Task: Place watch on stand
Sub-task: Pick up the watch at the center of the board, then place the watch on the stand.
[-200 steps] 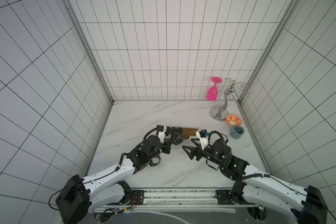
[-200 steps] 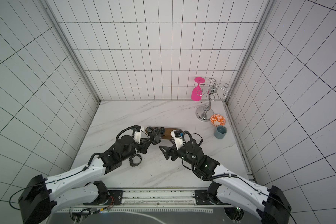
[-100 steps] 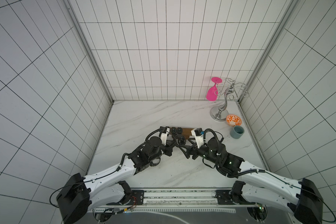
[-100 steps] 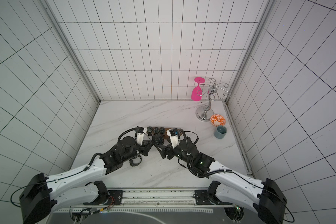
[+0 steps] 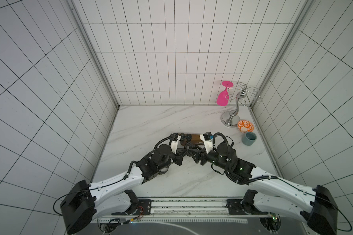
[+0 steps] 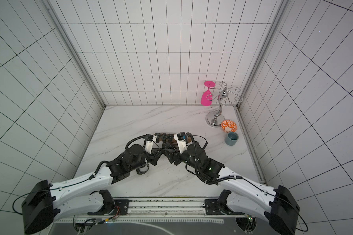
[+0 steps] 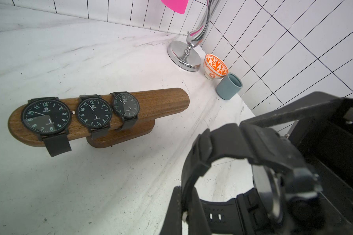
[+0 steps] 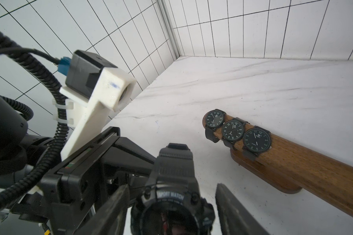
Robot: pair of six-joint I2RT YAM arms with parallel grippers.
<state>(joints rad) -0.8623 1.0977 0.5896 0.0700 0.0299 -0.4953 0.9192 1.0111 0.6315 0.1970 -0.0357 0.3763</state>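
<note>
My right gripper is on the side where the stand's loose end point(image 7: 177, 100) lies, so it should take the sport watch while my left gripper steadies the stand's other end point(image 7: 18, 126).
A chunky black sport watch point(image 7: 243, 142) hangs above the table, in front of the stand. My left gripper point(image 7: 184, 195) is shut on its strap. My right gripper point(image 8: 171, 189) is open, its fingers point(image 8: 230, 205) on either side of the watch case point(image 8: 171, 195), with a gap showing on one side. The stand point(image 7: 161, 101) is a brown wooden bar on a short base; three black-faced watches point(image 7: 94, 114) sit along one half, the other half point(image 8: 304, 162) is bare. In both top views the two grippers meet just in front of the stand point(image 5: 195, 137) point(image 6: 189, 139).
A chrome wire rack point(image 5: 235, 105) holding an upside-down pink glass point(image 5: 222, 97) stands at the back right. An orange patterned bowl point(image 5: 245, 126) and a blue-grey cup point(image 5: 249, 138) sit next to it, near the right wall.
My right arm has swung left to meet the left gripper, and its jaws have narrowed around the watch case. The left arm has barely moved and keeps the strap.
</note>
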